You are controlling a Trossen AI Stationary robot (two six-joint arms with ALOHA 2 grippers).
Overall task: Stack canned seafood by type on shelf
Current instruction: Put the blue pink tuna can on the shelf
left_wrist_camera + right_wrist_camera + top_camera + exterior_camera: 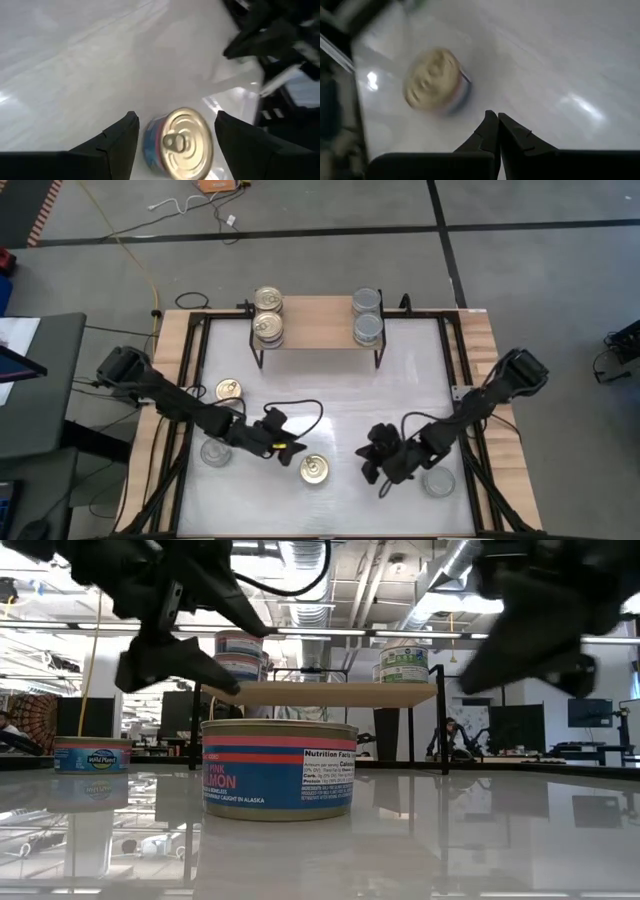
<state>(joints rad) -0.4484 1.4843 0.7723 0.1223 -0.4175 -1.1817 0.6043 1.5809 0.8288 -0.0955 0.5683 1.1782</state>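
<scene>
My left gripper is across from the salmon can [280,771], which stands flat and unsupported. My right gripper should keep the can's rim [352,729] steady while my left gripper tips the can up.
The light-wood shelf [318,330] stands at the table's far side. On it, gold-lidded cans [268,315] are stacked at its left end and silver-lidded cans [367,317] at its right end. A gold-lidded pink salmon can [314,470] stands upright on the table near the front. My left gripper [175,117] hangs open just above and left of it, one finger to either side, touching nothing. My right gripper [498,116] is shut and empty, above the table beside a pale-lidded can [437,480]; the gold-lidded salmon can shows in the right wrist view [436,85].
Two more cans stand on the table's left part, a gold-lidded one [229,390] and a silver-lidded one [215,452]. Black rails [196,370] run along the tabletop's left and right sides. The white tabletop [330,395] between the shelf and the arms is bare.
</scene>
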